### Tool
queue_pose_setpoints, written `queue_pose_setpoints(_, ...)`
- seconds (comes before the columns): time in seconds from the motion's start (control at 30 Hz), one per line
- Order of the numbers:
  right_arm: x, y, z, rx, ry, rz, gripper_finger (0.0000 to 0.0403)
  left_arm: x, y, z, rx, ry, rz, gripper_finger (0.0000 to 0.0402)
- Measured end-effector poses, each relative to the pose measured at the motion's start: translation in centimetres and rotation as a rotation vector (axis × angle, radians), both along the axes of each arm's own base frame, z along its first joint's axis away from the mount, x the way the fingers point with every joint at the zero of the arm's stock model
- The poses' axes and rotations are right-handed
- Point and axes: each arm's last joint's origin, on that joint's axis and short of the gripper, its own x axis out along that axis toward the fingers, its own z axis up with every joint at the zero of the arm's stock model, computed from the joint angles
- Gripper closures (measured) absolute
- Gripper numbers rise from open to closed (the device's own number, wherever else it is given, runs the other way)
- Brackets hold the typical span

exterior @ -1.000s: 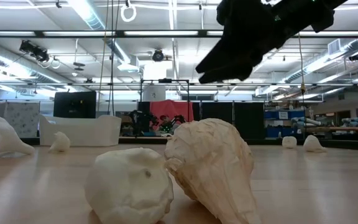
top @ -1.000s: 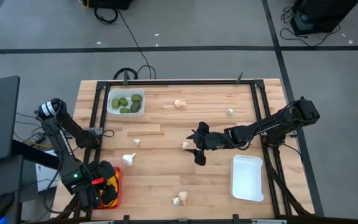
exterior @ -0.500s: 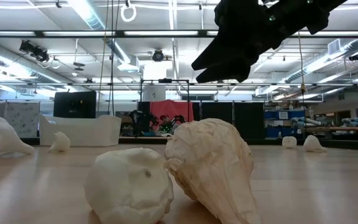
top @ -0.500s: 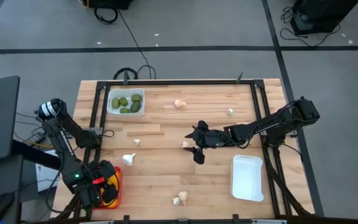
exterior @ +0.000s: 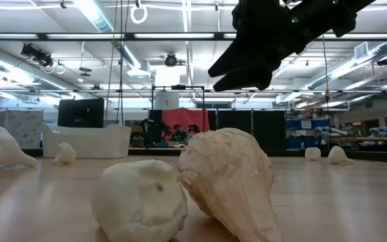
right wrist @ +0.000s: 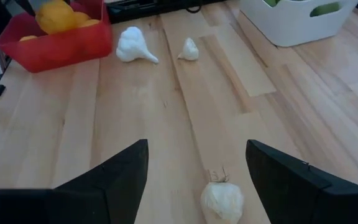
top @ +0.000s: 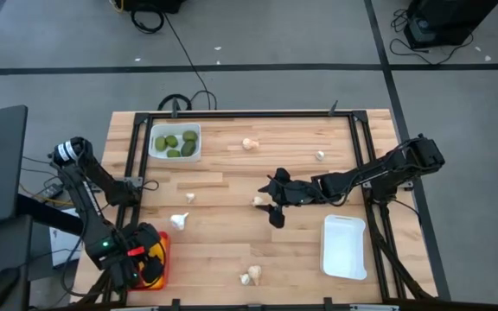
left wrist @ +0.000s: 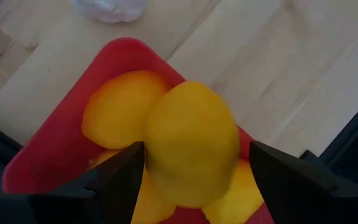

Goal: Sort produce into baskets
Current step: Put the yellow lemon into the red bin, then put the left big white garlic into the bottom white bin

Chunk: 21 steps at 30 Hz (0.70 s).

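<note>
The garlic piece (top: 178, 221) by the red tray is a long way from the empty white tray (top: 343, 247), so the robot's left gripper should hand it over to the right gripper.
My left gripper (left wrist: 196, 163) is open over the red tray (top: 160, 246) at the table's near left corner. Its fingers stand on either side of a yellow fruit (left wrist: 191, 140) that lies on top of other yellow fruits (left wrist: 114, 115) in the tray. My right gripper (top: 274, 206) is open and empty above the middle of the table. A whitish garlic piece (right wrist: 221, 200) lies on the wood just ahead of its fingers; it also shows in the high view (top: 258, 200). A white tray (top: 157, 154) at the far left holds dark green fruits (top: 176, 142).
An empty white tray (top: 344, 246) lies at the near right. More garlic pieces lie loose on the table: at the far middle (top: 249, 143), the far right (top: 320, 155), two left of centre (top: 178, 221), and a pair by the near edge (top: 249, 276).
</note>
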Motion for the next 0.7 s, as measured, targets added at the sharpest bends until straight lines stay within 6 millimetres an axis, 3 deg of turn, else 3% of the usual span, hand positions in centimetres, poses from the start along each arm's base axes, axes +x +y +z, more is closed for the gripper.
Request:
queue_pose_setpoints(0.27, 0.1, -0.6, 0.1, 0.040, -0.015, -0.042, 0.0124, 0.1, 1.2, 3.0, 0.187, -0.080, 0.023, 0.0129)
queue_pose_setpoints(0.7, 0.2, -0.6, 0.1, 0.046, -0.019, -0.046, 0.0124, 3.5, 4.8, 1.1, 0.335, 0.018, 0.015, 0.0168)
